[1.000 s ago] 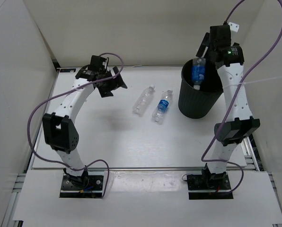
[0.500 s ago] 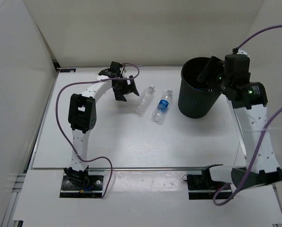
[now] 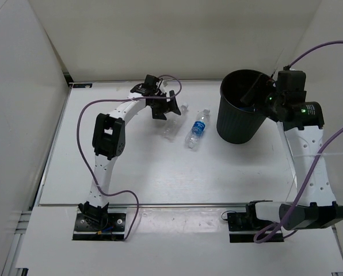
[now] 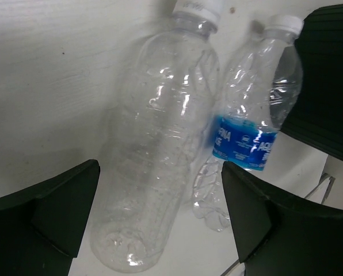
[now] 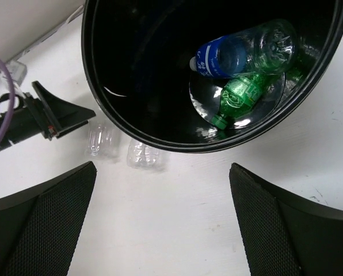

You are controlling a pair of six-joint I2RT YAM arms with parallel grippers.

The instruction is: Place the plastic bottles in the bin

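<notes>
The robot's right gripper is hanging over the bin's opening (image 3: 237, 87), so it should move back first, and the robot's left gripper should then bring the clear bottle (image 3: 171, 129) into the bin.
A clear unlabelled bottle (image 4: 160, 138) with a white cap lies on the white table, and my left gripper (image 4: 160, 215) stands open astride its lower half, one finger on each side, not touching. A blue-labelled bottle (image 4: 249, 121) lies just to its right. From above, the left gripper (image 3: 167, 107) covers part of the clear bottle (image 3: 171, 131), beside the blue-labelled bottle (image 3: 198, 127). The black bin (image 3: 240, 118) stands at the back right. Inside the bin (image 5: 137, 69) lie another blue-labelled bottle (image 5: 240, 53) and a green bottle (image 5: 243, 95). My right gripper (image 5: 163, 224) hangs open and empty by the bin's rim.
The bin (image 4: 327, 75) stands close to the right of the two bottles on the table. White walls enclose the table at the back and both sides. The left arm's purple cable (image 3: 82, 132) loops over the table's left part.
The right gripper let a blue-labelled bottle drop into the bin and drew back from over it. The left gripper swung right and came down over the clear bottle.
</notes>
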